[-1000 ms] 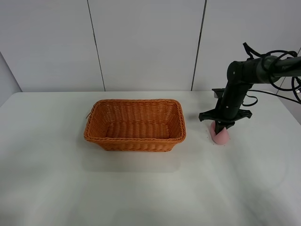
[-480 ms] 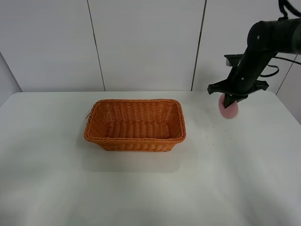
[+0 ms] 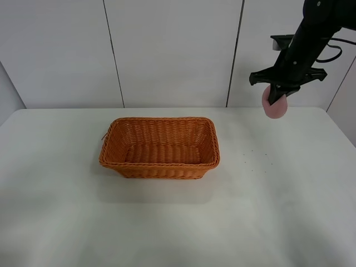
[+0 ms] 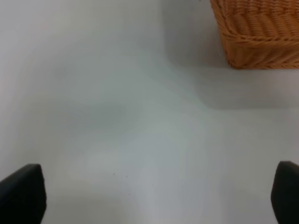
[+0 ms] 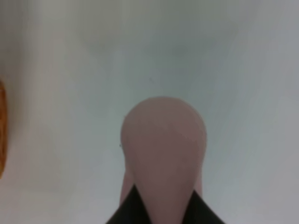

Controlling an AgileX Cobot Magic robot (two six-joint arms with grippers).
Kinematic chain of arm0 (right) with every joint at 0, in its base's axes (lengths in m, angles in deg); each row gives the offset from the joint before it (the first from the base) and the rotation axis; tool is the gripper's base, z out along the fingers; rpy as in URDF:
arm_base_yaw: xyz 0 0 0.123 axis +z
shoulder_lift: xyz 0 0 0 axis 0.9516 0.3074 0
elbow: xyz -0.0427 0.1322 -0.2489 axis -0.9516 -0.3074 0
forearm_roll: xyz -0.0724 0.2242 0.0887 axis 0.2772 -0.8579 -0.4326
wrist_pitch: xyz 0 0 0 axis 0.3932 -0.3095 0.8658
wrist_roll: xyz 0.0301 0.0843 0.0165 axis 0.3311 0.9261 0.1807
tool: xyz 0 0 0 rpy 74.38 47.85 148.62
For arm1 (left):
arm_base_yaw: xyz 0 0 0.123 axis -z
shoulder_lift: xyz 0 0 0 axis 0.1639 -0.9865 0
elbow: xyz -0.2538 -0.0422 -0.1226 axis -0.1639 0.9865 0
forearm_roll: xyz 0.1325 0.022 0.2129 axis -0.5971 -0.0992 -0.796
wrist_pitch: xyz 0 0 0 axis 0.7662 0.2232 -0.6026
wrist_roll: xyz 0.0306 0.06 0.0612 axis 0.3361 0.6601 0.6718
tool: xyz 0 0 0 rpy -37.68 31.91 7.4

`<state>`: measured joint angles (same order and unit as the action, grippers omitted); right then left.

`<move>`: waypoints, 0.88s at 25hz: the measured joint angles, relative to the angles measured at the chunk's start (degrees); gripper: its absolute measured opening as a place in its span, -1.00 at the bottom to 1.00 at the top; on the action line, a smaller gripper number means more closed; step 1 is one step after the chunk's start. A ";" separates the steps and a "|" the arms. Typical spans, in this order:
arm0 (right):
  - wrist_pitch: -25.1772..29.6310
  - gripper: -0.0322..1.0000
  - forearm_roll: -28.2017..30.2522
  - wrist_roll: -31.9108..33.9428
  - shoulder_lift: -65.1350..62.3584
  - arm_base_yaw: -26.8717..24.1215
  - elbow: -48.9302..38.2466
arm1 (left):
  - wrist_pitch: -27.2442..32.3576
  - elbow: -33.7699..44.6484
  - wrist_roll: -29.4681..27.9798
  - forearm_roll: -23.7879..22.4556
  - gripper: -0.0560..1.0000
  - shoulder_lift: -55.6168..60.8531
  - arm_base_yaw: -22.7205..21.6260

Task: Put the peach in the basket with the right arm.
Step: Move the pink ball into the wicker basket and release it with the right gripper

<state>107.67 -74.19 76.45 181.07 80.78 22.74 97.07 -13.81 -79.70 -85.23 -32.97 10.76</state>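
The peach is hanging higher than the basket's rim and the basket is empty, so the robot's right gripper should go on moving over the basket's bottom, then go down and let go there.
The pale-pink peach hangs high above the table at the far right, held by my right gripper, which is shut on it. The right wrist view shows the peach filling the middle, pinched between the black fingers. The orange-brown wicker basket sits on the table well to the left of and below the peach; a sliver of its rim shows in the right wrist view. My left gripper shows only two black fingertips wide apart, open, over bare table near a basket corner.
The white table stretches around the basket, with a few tiny dark specks right of it. A white panelled wall stands behind. The black right arm reaches in from the upper right.
My right gripper has lifted the peach off the table and carried it up, from beside the basket's right side to high in front of the wall. The basket has not moved.
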 joint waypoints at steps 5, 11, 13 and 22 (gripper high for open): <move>0.20 -0.93 0.05 0.00 0.07 6.47 2.82 | 0.00 0.00 0.00 -0.05 0.98 0.00 0.00; -0.15 -0.93 -0.14 0.00 0.90 17.95 5.49 | 0.00 0.00 0.00 -0.05 0.98 0.00 0.00; -1.34 -0.93 -0.14 0.00 1.44 21.78 5.72 | 0.00 0.00 0.00 -0.05 0.98 0.00 0.00; -14.31 -0.93 -0.18 0.22 11.01 30.17 5.78 | 0.00 0.00 0.00 -0.05 0.98 0.00 0.00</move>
<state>93.37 -74.38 76.67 192.08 110.95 28.52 97.07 -13.81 -79.70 -85.28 -32.97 10.76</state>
